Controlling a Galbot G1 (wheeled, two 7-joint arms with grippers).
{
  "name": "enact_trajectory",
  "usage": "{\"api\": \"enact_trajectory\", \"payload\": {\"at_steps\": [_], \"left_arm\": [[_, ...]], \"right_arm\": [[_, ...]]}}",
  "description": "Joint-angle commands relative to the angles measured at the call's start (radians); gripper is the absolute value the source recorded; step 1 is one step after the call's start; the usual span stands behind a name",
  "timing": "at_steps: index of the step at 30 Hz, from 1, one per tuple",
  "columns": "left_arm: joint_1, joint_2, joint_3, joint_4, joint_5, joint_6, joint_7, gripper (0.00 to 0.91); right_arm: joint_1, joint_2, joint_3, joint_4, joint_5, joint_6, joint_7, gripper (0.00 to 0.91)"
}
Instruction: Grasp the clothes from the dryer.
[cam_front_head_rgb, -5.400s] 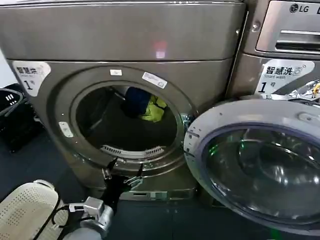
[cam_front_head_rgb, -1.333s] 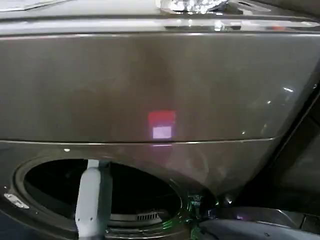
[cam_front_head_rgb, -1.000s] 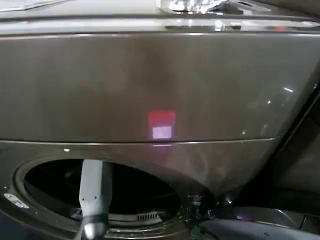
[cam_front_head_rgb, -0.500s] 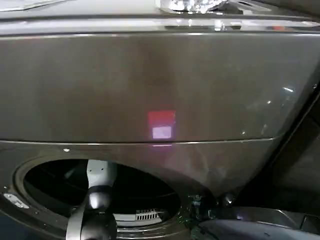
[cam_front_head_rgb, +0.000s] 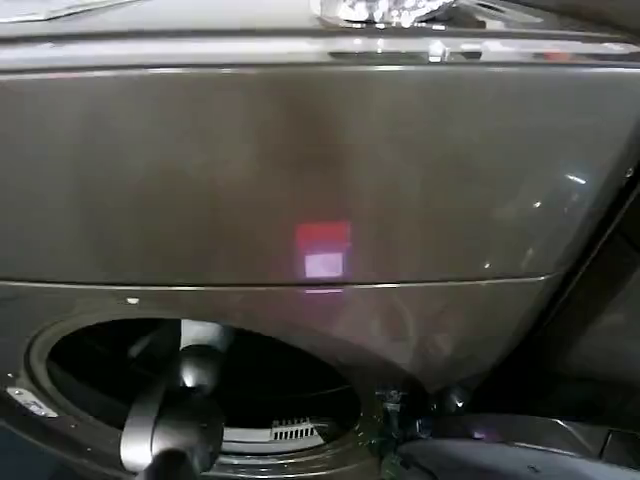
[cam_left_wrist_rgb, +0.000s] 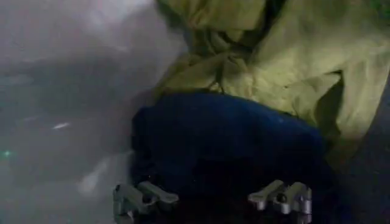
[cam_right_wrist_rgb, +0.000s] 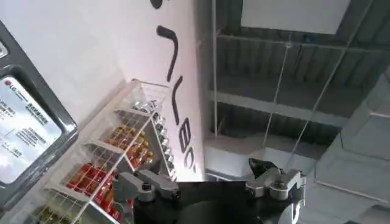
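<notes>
The left gripper's fingers will bunch up the navy garment (cam_left_wrist_rgb: 225, 143), which lies in a loose, rounded fold (cam_left_wrist_rgb: 210, 100), and the garment will sag when the robot lifts.
The dryer (cam_front_head_rgb: 320, 170) stands close in front of me, and my left arm (cam_front_head_rgb: 175, 425) reaches in through its round porthole (cam_front_head_rgb: 290, 385). Inside the drum lie the clothes. A dark navy garment (cam_left_wrist_rgb: 225, 140) is nearest, with a lime yellow-green garment (cam_left_wrist_rgb: 286, 67) bunched behind it. My left gripper (cam_left_wrist_rgb: 213, 198) is open, its two fingers spread on either side of the navy garment's near edge. My right gripper (cam_right_wrist_rgb: 213, 185) is open and holds nothing, pointing up at the ceiling away from the dryer.
The grey drum wall (cam_left_wrist_rgb: 61, 91) curves beside the clothes. The open chrome-rimmed door (cam_front_head_rgb: 520, 455) hangs low at the dryer's right. A clear shelf of small bottles (cam_right_wrist_rgb: 116, 158) stands against a white wall in the right wrist view.
My left arm has pushed deeper into the drum: the white forearm has slid inside and the dark elbow joint now sits at the porthole. The head view has closed in on the dryer.
</notes>
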Motion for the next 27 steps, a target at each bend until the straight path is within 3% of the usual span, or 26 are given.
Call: {"api": "enact_trajectory", "payload": {"at_steps": [1,27], "left_arm": [[-0.007,0.013,0.1,0.058,-0.071,0.004,-0.052,0.907],[-0.003,0.104,0.413,0.118,-0.265,0.163,-0.193,0.907]], "right_arm": [[-0.003,-0.002,0.002,-0.001,0.002,0.002,-0.002,0.907],[-0.02,-0.007,0.0,0.007,0.006,0.008,-0.022,0.907]]}}
